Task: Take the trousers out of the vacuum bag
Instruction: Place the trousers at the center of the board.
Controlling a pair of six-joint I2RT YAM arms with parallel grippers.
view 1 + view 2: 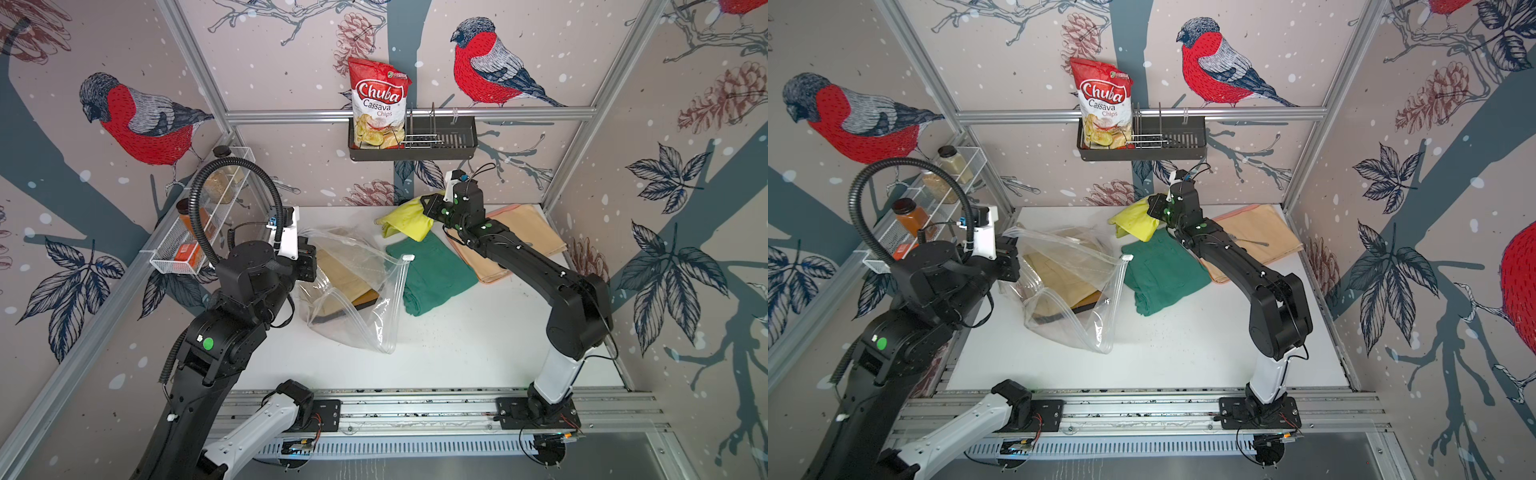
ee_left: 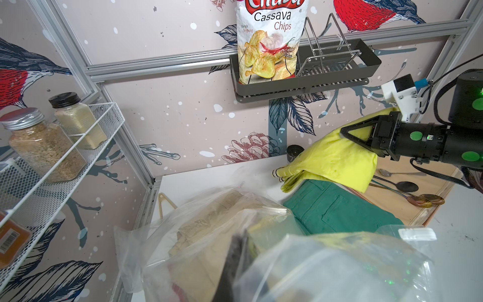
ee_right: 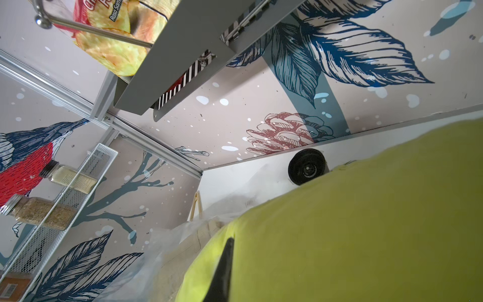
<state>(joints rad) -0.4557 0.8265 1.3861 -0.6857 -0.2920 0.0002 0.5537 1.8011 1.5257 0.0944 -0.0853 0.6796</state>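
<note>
The waistband [image 1: 381, 227] hangs past the far end of the teal green trousers [image 1: 433, 276], so my right gripper should pull back toward the front to lay the yellow trousers flat on them.
The clear vacuum bag [image 1: 374, 324] [image 1: 1067, 328] lies at the table's left middle, its mouth gaping. Its white zip slider [image 1: 408, 258] [image 2: 418, 233] points right. Khaki and darker folded trousers [image 1: 338, 272] [image 2: 209, 235] are inside it. My left gripper [image 1: 309, 259] [image 1: 1011, 262] [image 2: 240, 243] is shut on the bag's left edge, holding it raised. My right gripper [image 1: 428, 205] [image 2: 347, 132] is shut on the yellow trousers [image 1: 405, 222] [image 1: 1136, 222] [image 3: 366, 222]. They hang at the rear, over the far end of the teal green trousers [image 1: 432, 276] [image 2: 337, 209], which lie flat beside the bag.
A peach cloth [image 1: 523, 237] with spoons [image 2: 402, 185] lies at the back right, under the right arm. A chips bag [image 1: 378, 104] stands in a black wall basket [image 1: 457, 145]. A wire rack [image 1: 199, 232] of spice jars hangs on the left wall. A black round object [image 3: 307, 167] sits by the back wall.
</note>
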